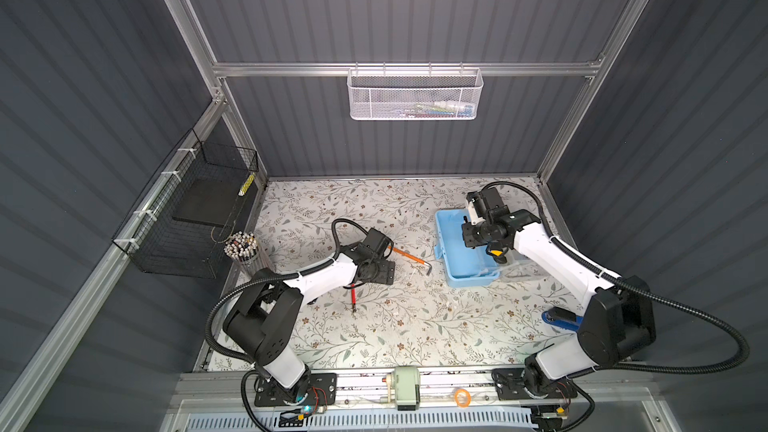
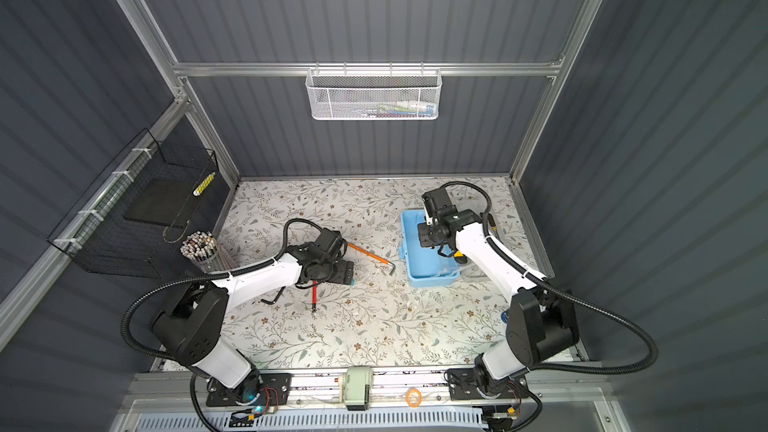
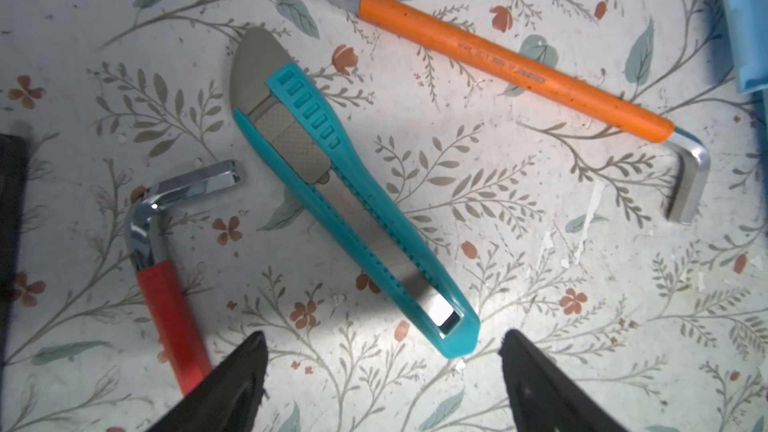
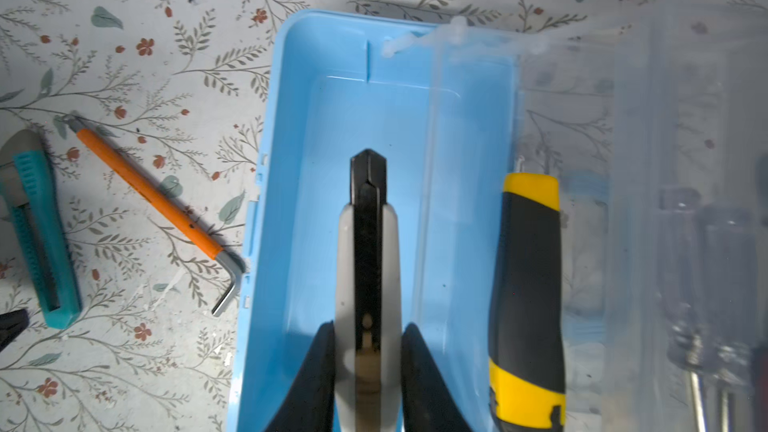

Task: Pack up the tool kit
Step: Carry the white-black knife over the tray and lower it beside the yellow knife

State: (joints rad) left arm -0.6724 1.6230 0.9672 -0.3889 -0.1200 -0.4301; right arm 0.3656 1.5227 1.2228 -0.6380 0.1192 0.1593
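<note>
The grey-and-black utility knife is parallel to the yellow-black knife, so my right gripper should keep going to the free part of the tool kit alongside and let go there.
The light-blue box lies open, its clear lid folded out beside it. My right gripper is shut on a grey-and-black utility knife, held over the box's inside. A yellow-black knife lies along the hinge side. My left gripper hangs open just above the table, by the tip of a teal utility knife. An orange hex key and a red-sleeved hex key lie on either side of it.
A white mesh basket hangs on the back wall and a black wire basket on the left wall. A cup of pencils stands at the table's left edge. A blue object lies under the right arm. Screwdrivers show blurred through the lid.
</note>
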